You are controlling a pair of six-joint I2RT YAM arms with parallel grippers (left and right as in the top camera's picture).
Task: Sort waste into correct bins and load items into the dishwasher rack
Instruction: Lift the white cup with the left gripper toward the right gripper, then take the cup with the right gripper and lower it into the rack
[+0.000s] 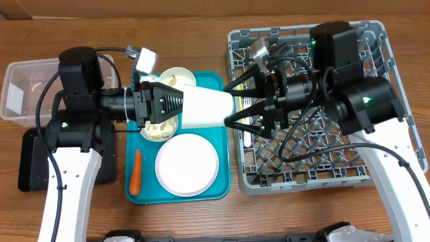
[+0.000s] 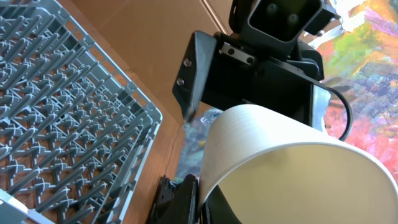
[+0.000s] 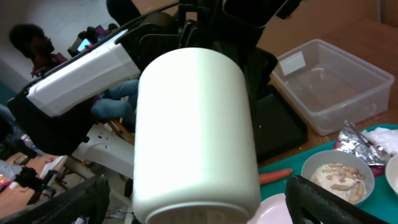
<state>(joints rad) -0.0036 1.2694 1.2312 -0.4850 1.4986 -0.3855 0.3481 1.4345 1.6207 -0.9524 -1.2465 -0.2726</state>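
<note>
The robot's left gripper holds the small white cup's rim (image 1: 188, 106) away from the dishwasher rack, so next the right gripper grabs the cup's base end (image 1: 227, 108) before loading the cup.
My left gripper (image 1: 176, 104) is shut on the rim of the small white cup (image 1: 207, 107) and holds it sideways in the air above the teal tray. In the left wrist view the cup (image 2: 292, 174) fills the lower right, with the jaws (image 2: 202, 200) pinching its wall. My right gripper (image 1: 232, 105) is open, its fingers spread on either side of the cup's base end. The right wrist view shows the cup (image 3: 196, 130) between the open fingers (image 3: 199, 204). The grey dishwasher rack (image 1: 376, 168) is at the right.
The teal tray (image 1: 215, 191) holds a bowl of beige scraps (image 1: 160, 129), a second bowl (image 1: 176, 76), the round plate (image 1: 187, 164) and a carrot piece (image 1: 136, 171). A foil wrapper (image 3: 357, 143) lies near the bowls. The clear tub (image 1: 23, 87) and black tray (image 1: 30, 161) are at the left.
</note>
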